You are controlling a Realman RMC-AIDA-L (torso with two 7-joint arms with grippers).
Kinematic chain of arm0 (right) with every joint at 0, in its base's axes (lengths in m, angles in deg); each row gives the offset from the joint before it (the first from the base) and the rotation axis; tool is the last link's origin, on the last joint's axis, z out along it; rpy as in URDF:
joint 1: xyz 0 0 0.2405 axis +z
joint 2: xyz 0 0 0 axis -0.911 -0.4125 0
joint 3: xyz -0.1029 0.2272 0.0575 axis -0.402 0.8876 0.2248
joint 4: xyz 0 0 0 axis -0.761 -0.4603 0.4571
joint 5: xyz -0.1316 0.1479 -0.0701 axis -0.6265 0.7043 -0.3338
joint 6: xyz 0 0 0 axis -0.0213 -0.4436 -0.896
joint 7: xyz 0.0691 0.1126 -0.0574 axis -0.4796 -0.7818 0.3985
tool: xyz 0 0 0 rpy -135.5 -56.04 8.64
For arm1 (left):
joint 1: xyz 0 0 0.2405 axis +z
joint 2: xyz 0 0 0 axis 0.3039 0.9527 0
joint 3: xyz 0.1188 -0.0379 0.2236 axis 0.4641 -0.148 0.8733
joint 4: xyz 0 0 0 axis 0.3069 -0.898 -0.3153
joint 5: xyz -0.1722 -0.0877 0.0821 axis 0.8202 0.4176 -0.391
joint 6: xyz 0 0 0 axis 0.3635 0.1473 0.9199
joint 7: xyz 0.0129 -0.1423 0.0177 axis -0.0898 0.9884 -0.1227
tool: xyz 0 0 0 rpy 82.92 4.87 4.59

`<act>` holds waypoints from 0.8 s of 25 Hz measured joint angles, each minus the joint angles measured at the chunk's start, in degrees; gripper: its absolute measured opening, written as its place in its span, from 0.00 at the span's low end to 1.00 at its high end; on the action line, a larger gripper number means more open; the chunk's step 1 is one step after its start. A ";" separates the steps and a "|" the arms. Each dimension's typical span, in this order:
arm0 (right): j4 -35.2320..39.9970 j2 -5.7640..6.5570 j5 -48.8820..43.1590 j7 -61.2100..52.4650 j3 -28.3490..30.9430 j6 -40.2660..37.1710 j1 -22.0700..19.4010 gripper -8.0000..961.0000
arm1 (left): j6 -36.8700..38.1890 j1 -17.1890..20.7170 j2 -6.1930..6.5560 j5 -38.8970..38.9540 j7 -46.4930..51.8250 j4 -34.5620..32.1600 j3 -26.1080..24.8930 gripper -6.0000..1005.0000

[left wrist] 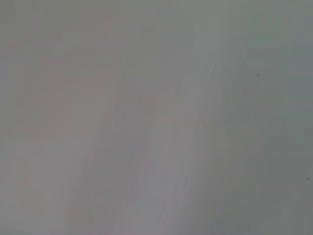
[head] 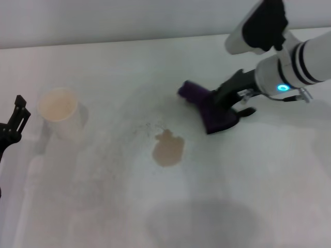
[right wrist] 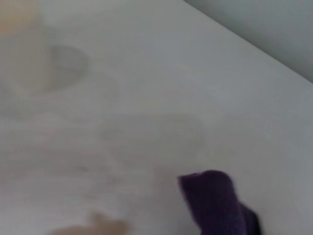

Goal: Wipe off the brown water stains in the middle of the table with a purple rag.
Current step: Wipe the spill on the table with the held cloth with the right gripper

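The purple rag's end [head: 191, 92] is past the brown water stain, so next I bring the rag back closer with my right gripper and wipe across the tan blotch [head: 168, 149].
The purple rag [head: 217, 120] hangs from my right gripper [head: 223, 101], which is shut on it, at the right of the table [head: 248, 196]. One end of the rag sticks out toward the table's middle. The rag also shows in the right wrist view [right wrist: 215, 201]. The brown water stains [head: 168, 149] lie as a tan blotch in the middle of the table, to the near left of the rag and apart from it, with faint dark specks beside them. An edge of the stain shows in the right wrist view [right wrist: 93, 226]. My left gripper [head: 15, 121] is parked at the far left edge.
A white paper cup [head: 58, 106] with a cream inside stands at the left of the table, blurred in the right wrist view [right wrist: 22, 29]. A grey wall [head: 129, 18] runs behind the table's far edge. The left wrist view shows only a plain grey surface.
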 joint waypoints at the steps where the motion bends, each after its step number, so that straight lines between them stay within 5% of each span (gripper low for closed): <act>1: 0.69 0.01 1.48 1.01 -1.13 0.85 0.00 0.11 | 0.00 0.06 0.00 0.01 0.00 0.00 0.00 0.89; 14: 1.73 -0.76 10.25 6.53 -23.45 3.07 3.38 0.11 | 0.01 -0.40 0.00 0.89 0.00 0.21 0.00 0.89; 20: 0.91 -0.56 10.03 6.36 -27.32 -3.53 3.89 0.12 | 0.01 -0.58 0.00 0.97 0.00 0.21 0.00 0.89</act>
